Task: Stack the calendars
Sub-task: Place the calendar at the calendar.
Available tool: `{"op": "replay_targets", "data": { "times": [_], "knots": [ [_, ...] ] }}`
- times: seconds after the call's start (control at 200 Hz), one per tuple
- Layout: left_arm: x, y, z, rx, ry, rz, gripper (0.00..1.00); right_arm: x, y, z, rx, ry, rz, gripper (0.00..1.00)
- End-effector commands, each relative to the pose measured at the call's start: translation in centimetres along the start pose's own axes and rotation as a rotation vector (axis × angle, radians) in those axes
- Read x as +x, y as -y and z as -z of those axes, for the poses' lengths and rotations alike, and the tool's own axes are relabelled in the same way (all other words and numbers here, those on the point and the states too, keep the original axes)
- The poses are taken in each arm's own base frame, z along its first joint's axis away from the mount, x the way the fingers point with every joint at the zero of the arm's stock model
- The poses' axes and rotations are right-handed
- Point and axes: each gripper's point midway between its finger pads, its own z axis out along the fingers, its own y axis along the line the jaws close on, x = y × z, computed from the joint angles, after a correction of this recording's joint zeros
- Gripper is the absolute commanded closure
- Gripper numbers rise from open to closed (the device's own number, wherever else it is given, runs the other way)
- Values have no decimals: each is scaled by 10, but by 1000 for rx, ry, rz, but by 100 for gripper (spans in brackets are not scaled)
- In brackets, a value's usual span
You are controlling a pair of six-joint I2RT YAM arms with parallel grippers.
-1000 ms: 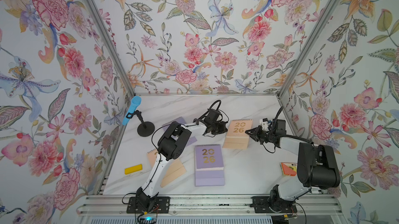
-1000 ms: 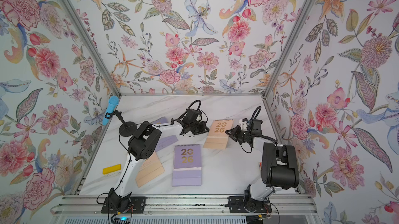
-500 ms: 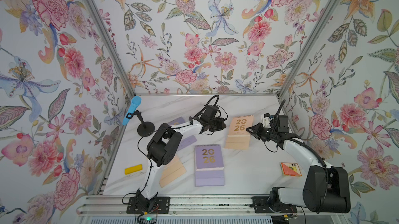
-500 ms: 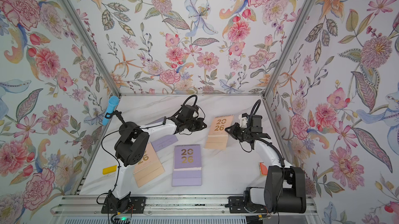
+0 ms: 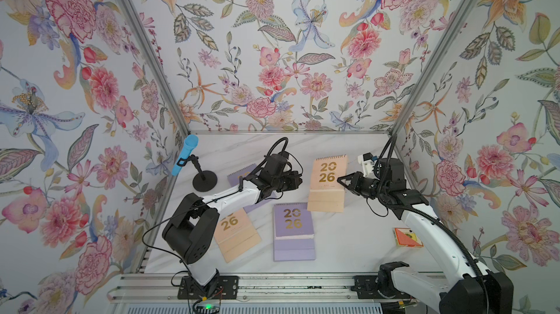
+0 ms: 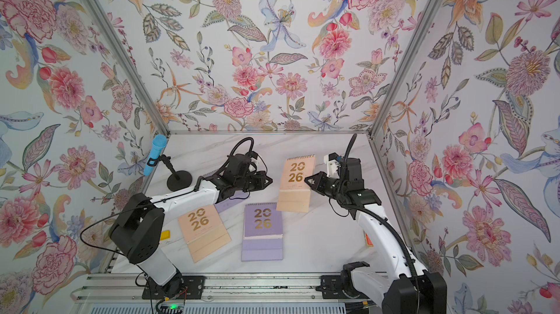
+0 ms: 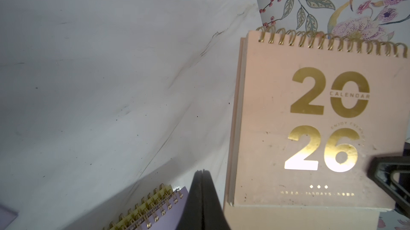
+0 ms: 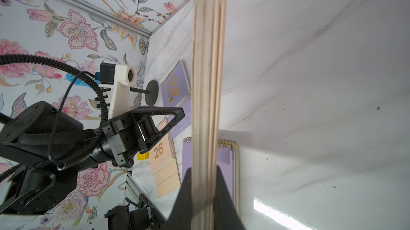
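Observation:
I should keep carrying the peach calendar in my right gripper until it lies squarely on the stack point(image 5: 294, 222), as the held peach calendar's rings point(image 5: 330, 157) point to the back like the stack's rings.
My right gripper point(image 5: 339, 179) point(image 8: 204, 171) is shut on the right edge of a peach calendar point(image 5: 327, 182) point(image 6: 295, 183) point(image 8: 206, 84), which it holds off the table at the back right. My left gripper point(image 5: 300, 180) point(image 6: 270, 179) point(image 7: 202, 171) is shut and empty, just left of that calendar point(image 7: 310, 118). A lavender calendar point(image 5: 293, 230) point(image 6: 263, 230) tops a small stack at the centre front, with a yellow edge point(image 8: 237, 162) beneath it. Another peach calendar point(image 5: 236, 233) point(image 6: 204, 230) lies front left. A second lavender calendar point(image 5: 239, 176) point(image 8: 175, 87) lies partly under the left arm.
A blue microphone point(image 5: 185, 155) on a black round stand point(image 5: 205, 180) is at the back left. A small yellow block point(image 6: 165, 234) lies by the left wall, and an orange-red card box point(image 5: 407, 236) by the right wall. Floral walls close three sides.
Both arms' elbows have swung outward and toward the front, uncovering the front-left peach calendar. The right gripper and its peach calendar shifted slightly left; the left gripper drew back slightly.

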Motion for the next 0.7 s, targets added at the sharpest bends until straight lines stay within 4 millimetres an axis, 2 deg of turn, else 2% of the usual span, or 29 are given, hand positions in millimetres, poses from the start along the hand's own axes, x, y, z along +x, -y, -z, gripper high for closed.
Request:
{"op": "replay_targets", "data": {
  "times": [0.0, 0.135, 0.335, 0.53, 0.695],
  "knots": [
    [-12, -12, 35, -23, 94, -10, 100, 13, -18, 3, -42, -13, 21, 100],
    [3, -33, 57, -55, 112, 5, 100, 37, -26, -2, -71, -67, 41, 100],
    [32, -54, 73, -72, 120, 31, 100, 57, -42, -1, -163, -101, 37, 100],
    [66, -82, 79, -100, 106, 72, 100, 80, -37, -9, -224, -152, 4, 100],
    [88, -98, 76, -103, 85, 105, 100, 100, -33, -19, -272, -203, -11, 100]
  ]
}}
